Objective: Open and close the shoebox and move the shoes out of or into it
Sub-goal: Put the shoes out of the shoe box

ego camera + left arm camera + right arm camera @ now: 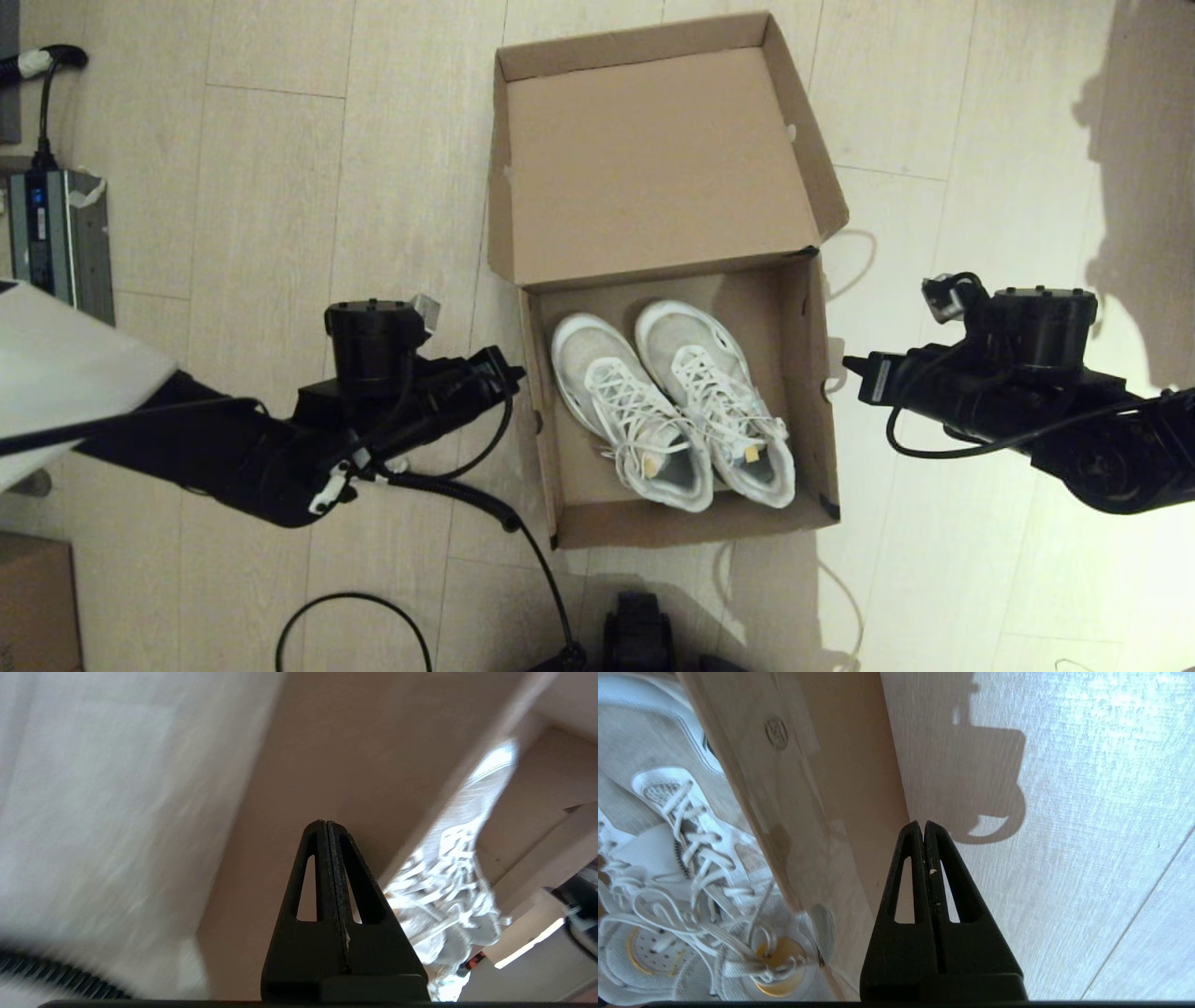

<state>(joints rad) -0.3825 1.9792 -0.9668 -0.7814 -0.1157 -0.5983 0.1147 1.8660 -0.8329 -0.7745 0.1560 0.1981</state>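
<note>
The open shoebox (695, 530) is crooked toward my left gripper, so my right gripper should move back while my left gripper pushes the shoebox's side (535, 392) to make the shoebox straight.
The brown cardboard shoebox (803, 373) lies on the floor with its hinged lid (653, 159) swung back and open. Both white sneakers (672, 401) sit side by side inside it, toes toward the lid. My left gripper (515, 375) hovers just outside the box's left wall, shut and holding nothing. My right gripper (850, 362) hovers just outside the right wall, also shut and empty. In the left wrist view the shut fingers (327, 826) point at the box wall (327, 756), with the sneakers (448, 891) beyond. The right wrist view shows the gripper (923, 825) beside the box wall (822, 812) and laces (691, 858).
Pale wood-plank floor (280, 187) surrounds the box. A grey power unit (56, 243) with a black cable sits at far left. A corner of a smaller brown carton (33, 597) shows at lower left. Black cables (523, 551) trail near the box's front left corner.
</note>
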